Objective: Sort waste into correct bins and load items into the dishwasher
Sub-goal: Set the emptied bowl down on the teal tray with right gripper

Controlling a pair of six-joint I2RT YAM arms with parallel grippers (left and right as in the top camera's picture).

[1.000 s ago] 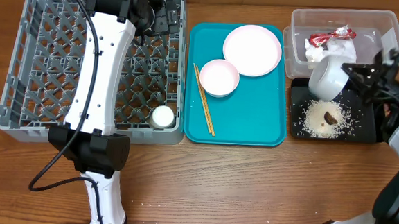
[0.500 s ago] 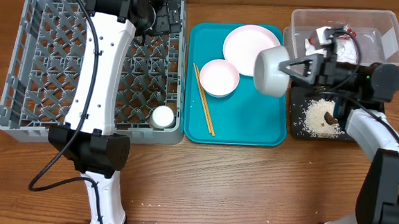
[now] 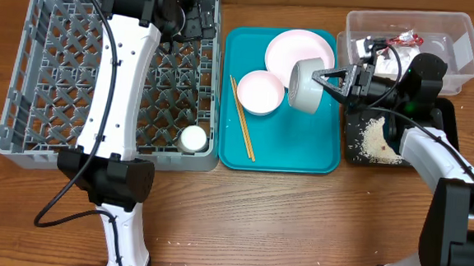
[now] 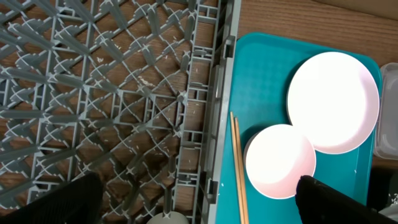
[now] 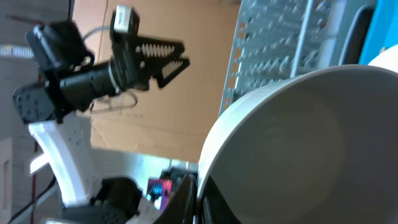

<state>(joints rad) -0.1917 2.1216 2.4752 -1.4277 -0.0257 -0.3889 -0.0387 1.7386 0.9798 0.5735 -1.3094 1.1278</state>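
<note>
My right gripper should put the tipped white bowl (image 3: 306, 85) it is holding onto the teal tray (image 3: 293, 132) beside the dish rack, so my left gripper can load it.
My right gripper (image 3: 340, 77) is shut on the rim of a white bowl (image 3: 306, 84), held tipped on its side above the right part of the teal tray; the bowl fills the right wrist view (image 5: 298, 143), with a finger at its rim (image 5: 202, 194). Partly under it lies the pink-white plate (image 3: 296, 50) (image 4: 333, 99). A second white bowl (image 3: 260, 91) (image 4: 280, 160) and chopsticks (image 3: 242, 121) (image 4: 238, 168) lie on that tray. My left gripper (image 3: 192, 19) (image 4: 200, 204) hangs open over the grey dish rack (image 3: 59, 73), which holds a small white cup (image 3: 193, 138).
The teal tray (image 3: 302, 149) lies between the rack and the bins. The clear tub (image 3: 465, 40) holds a red wrapper (image 3: 406, 37) and a white napkin (image 3: 366, 50). The black tray (image 3: 437, 120) holds rice grains (image 3: 373, 141); my right arm lies across it.
My right gripper has carried the white bowl left, from above the black tray to above the teal tray, keeping it tipped on its side. The left arm has not moved.
</note>
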